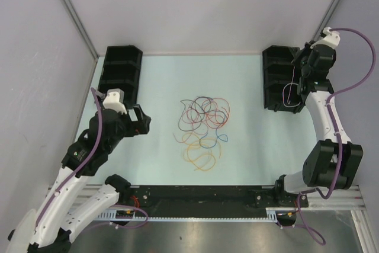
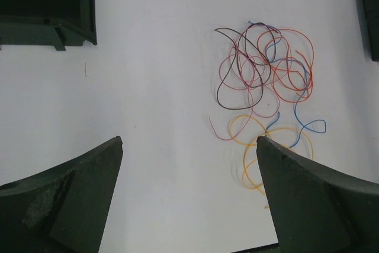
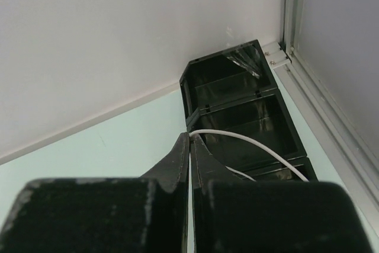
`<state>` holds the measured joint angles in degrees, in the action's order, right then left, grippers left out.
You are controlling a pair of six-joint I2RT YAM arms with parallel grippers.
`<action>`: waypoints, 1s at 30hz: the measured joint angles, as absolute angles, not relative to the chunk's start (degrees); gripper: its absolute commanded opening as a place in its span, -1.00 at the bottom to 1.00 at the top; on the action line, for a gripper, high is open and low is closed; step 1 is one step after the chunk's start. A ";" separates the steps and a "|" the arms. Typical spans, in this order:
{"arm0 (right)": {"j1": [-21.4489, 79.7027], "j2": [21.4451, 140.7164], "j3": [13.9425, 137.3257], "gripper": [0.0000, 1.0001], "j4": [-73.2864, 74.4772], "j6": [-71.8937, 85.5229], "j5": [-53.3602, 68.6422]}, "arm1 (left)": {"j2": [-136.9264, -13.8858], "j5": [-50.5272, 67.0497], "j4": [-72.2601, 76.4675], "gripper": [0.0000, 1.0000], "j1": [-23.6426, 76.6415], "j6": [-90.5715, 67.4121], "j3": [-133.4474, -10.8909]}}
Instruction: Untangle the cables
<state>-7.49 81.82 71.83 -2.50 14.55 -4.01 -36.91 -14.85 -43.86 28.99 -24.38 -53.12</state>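
I should go on lowering the white cable's loop [image 1: 290,95] with my right gripper, as it hangs free of the tangle over the black bin's front compartment [image 1: 276,97], and let it go inside.
A loose tangle of thin cables [image 1: 202,124] lies mid-table: red, dark purple, blue, pink and orange loops; it also shows in the left wrist view [image 2: 266,93]. My left gripper [image 1: 141,121] [image 2: 189,146] is open and empty, left of the tangle and apart from it. My right gripper [image 1: 298,81] [image 3: 190,137] is shut on a white cable [image 3: 254,145], held above the right black bin [image 3: 237,105]. The white cable [image 1: 288,94] hangs in a loop over that bin.
A black compartment bin [image 1: 121,74] stands at the back left, also in the left wrist view [image 2: 47,7]. A second black bin [image 1: 277,78] stands at the back right. Grey walls enclose the table [image 1: 166,87]; a black rail [image 1: 201,197] runs along the near edge.
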 measured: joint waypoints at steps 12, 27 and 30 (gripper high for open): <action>-8.38 83.83 70.08 -1.00 -6.15 17.21 -2.11 | -37.45 -14.59 -43.83 1.00 27.90 -24.34 -52.93; -8.38 84.01 61.32 -1.00 -7.88 21.02 -2.11 | -37.45 -14.20 -43.83 1.00 27.20 -24.29 -52.90; -8.38 84.01 60.27 -1.00 -8.25 21.12 -2.09 | -37.45 -14.11 -43.83 1.00 26.92 -24.27 -52.90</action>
